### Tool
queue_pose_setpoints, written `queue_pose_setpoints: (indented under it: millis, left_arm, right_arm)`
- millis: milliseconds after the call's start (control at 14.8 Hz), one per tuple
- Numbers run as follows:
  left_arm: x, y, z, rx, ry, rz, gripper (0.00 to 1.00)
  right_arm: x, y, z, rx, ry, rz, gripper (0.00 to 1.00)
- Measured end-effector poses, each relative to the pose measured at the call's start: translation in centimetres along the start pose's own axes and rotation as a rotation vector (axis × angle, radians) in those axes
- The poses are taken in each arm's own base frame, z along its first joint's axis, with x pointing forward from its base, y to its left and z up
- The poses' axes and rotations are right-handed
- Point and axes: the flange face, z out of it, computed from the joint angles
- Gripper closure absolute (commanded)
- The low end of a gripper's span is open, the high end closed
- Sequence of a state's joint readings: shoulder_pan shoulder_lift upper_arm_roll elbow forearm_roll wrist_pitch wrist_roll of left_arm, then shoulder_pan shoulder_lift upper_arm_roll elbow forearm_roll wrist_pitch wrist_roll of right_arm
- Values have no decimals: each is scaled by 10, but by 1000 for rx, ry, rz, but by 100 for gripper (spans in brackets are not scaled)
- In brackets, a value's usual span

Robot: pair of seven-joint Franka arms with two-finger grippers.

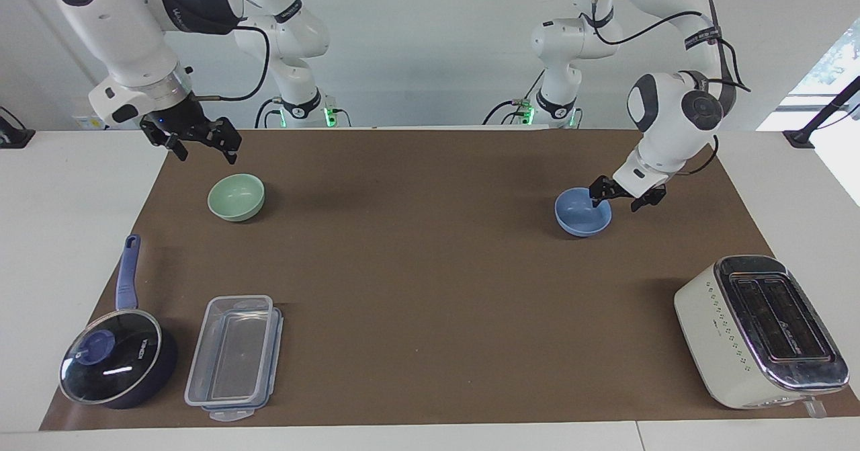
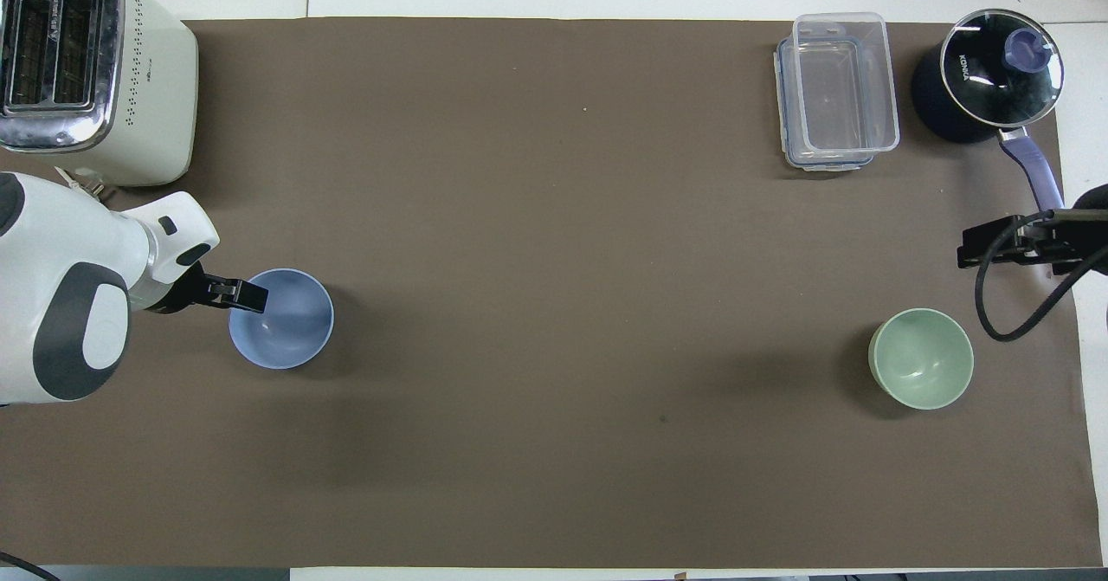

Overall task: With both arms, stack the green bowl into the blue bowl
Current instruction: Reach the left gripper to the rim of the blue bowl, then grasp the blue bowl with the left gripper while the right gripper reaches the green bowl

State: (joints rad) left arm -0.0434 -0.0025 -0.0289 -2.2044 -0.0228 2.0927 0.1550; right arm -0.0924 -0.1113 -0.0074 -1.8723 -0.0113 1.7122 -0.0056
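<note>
My gripper will stack the bowls, and the green bowl (image 2: 921, 358) will then hide the blue bowl's rim (image 2: 330, 300) from above, because the two rims are about equally wide.
The pale blue bowl (image 1: 582, 214) stands upright on the brown mat toward the left arm's end of the table; it also shows in the overhead view (image 2: 286, 321). My left gripper (image 1: 615, 201) is low at that bowl's rim, open, with one finger inside the rim and one outside; in the overhead view the left gripper (image 2: 247, 295) overlaps the rim. The mint-green bowl (image 1: 236, 196) stands upright toward the right arm's end and shows in the overhead view (image 2: 921, 358). My right gripper (image 1: 205, 147) hangs open and empty in the air beside the green bowl, and shows in the overhead view (image 2: 987, 248).
A cream toaster (image 1: 759, 330) stands far from the robots at the left arm's end. A clear lidded container (image 1: 232, 357) and a dark blue saucepan with a glass lid (image 1: 114, 363) stand far from the robots at the right arm's end. The brown mat (image 1: 416, 290) covers the table.
</note>
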Motion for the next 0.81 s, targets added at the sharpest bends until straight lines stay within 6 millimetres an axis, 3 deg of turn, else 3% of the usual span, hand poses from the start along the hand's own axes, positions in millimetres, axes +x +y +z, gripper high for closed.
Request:
queue_pose_setpoints:
  millis: [202, 337, 539, 809]
  left_arm:
    - [-5, 1, 16, 0, -2, 2, 22]
    - [-7, 1, 22, 1, 2, 4, 50]
    - [-9, 1, 26, 2, 4, 4, 100]
    - [-8, 1, 25, 2, 8, 4, 100]
  right_arm:
    - [-30, 37, 59, 1, 44, -34, 0]
    - [-52, 50, 93, 3, 38, -54, 0]
    - [-67, 71, 138, 1, 53, -93, 0]
    - [-79, 90, 188, 0, 54, -120, 1]
